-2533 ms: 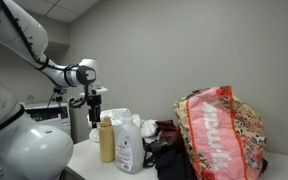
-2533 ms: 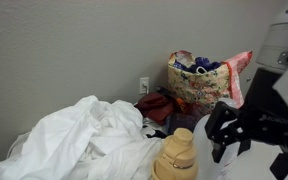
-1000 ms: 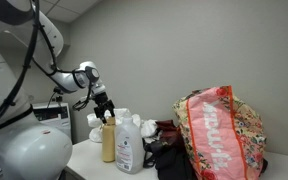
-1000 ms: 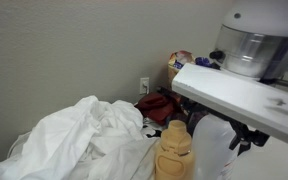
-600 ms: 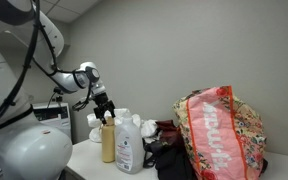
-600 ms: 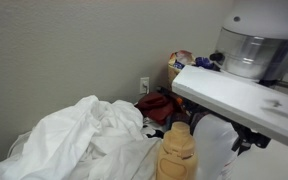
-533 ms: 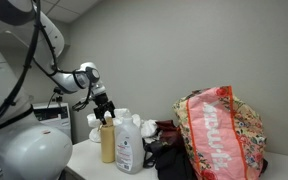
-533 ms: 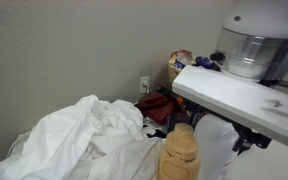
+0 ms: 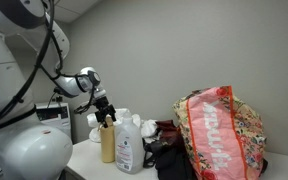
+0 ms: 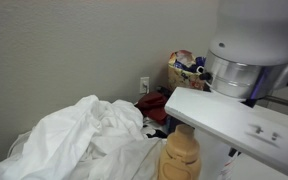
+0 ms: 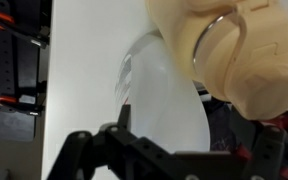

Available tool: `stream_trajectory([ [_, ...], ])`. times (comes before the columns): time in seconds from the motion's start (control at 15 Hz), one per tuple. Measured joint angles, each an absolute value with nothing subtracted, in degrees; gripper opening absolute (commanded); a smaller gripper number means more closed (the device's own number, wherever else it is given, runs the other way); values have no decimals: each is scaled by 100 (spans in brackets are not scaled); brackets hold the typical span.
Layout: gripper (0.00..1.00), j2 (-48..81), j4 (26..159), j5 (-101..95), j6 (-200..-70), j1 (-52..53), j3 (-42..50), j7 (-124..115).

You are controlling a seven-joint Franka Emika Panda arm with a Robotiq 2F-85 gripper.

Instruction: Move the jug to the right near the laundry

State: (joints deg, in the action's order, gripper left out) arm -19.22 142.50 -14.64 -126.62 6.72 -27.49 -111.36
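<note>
My gripper should keep moving toward the jug's top (image 9: 126, 119) until the fingers are on both sides of it, because the white jug (image 11: 169, 110) is in line with the gap between my open fingers.
The jug (image 9: 130, 146), white translucent with a white cap and white-blue label, stands upright on the table beside the smaller tan bottle (image 9: 106, 141). In the wrist view the jug (image 11: 164, 95) fills the middle, with the tan bottle (image 11: 234, 45) at the upper right. My gripper (image 9: 104, 108) hangs just above and behind the two bottles. Its dark fingers (image 11: 174, 155) are spread wide at the bottom of the wrist view, open and empty, close to the jug. The laundry, a red-pink floral bag (image 9: 220, 130), stands apart from the jug and shows in both exterior views (image 10: 189, 72).
Dark and red garments (image 9: 165, 150) lie between the jug and the bag. A pile of white cloth (image 10: 84, 140) covers the table next to the tan bottle (image 10: 180, 158). My white arm link (image 10: 246, 112) blocks much of that view. A wall runs behind.
My gripper has come down and closer to the bottles. The arm link now covers more of an exterior view. The jug and tan bottle have not moved.
</note>
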Motion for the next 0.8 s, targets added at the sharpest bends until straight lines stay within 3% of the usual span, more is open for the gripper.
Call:
stream_trajectory([
  [0.8, 100, -1068, 13830, -2339, -12662, 741, -2602, -11974],
])
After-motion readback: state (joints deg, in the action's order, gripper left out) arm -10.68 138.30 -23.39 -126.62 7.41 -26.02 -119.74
